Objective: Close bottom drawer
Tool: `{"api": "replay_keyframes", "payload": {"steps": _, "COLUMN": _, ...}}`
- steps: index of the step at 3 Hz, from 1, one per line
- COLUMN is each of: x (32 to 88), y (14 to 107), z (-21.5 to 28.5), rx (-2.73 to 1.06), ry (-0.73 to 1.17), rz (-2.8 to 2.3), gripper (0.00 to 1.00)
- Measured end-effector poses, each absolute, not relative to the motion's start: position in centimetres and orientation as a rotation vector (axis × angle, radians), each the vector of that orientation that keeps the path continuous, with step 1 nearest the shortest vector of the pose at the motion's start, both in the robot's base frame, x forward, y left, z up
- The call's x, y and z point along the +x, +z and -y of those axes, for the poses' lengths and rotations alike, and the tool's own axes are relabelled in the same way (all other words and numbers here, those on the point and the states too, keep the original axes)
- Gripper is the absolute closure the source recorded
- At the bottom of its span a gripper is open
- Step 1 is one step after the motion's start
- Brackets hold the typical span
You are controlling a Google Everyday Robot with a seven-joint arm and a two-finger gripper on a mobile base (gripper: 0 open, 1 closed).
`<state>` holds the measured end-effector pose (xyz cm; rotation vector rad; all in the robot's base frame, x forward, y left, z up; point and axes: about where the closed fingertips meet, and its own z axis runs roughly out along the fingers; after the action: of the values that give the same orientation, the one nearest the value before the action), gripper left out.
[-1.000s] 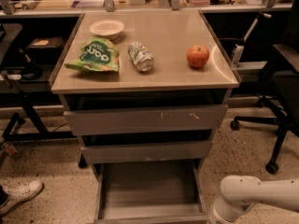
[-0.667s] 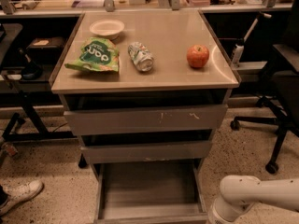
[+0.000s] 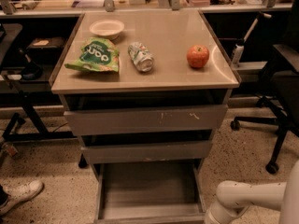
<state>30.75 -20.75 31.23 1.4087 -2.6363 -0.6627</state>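
Observation:
I should go on moving my gripper against the drawer's front (image 3: 154, 220) before it stops, until it slides in, because my arm is outside the bottom drawer's open tray (image 3: 149, 192), near its front corner.
The bottom drawer (image 3: 148, 186) is the lowest and narrowest of three grey drawers in the cabinet. It is pulled far out, so its shallow empty tray shows, and its plain front runs along the lower edge of the view. My gripper is not in view. Only a white segment of my arm (image 3: 245, 199) shows at the bottom right, just to the right of the drawer's front right corner. I cannot tell whether it touches the drawer.
The middle drawer front (image 3: 147, 151) and the scratched top drawer front (image 3: 145, 119) stick out slightly. On the cabinet top lie a white bowl (image 3: 107, 28), a green chip bag (image 3: 96, 56), a can (image 3: 140, 56) and an apple (image 3: 198, 56). An office chair (image 3: 280, 85) stands to the right, a person's shoe (image 3: 19, 195) to the left.
The white arm segment has edged slightly left toward the drawer's corner. The drawer and the things on top have not moved.

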Motion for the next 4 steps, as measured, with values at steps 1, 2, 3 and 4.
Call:
{"api": "replay_keyframes", "payload": {"steps": 1, "x": 30.9, "y": 27.3, "z": 19.7, "rx": 1.363, "ry": -0.748, "rz": 2.637, "gripper": 1.0}}
{"api": "replay_keyframes", "payload": {"steps": 2, "x": 31.2, "y": 24.7, "z": 18.8, "rx": 1.347, "ry": -0.8, "rz": 2.635, "gripper": 1.0}}
{"api": "replay_keyframes", "payload": {"steps": 3, "x": 31.6, "y": 23.1, "z": 18.2, "rx": 1.349, "ry": -0.825, "rz": 2.635, "gripper": 1.0}}
{"api": "replay_keyframes", "payload": {"steps": 4, "x": 32.1, "y": 21.6, "z": 17.6, "rx": 1.359, "ry": -0.837, "rz": 2.629, "gripper": 1.0}}
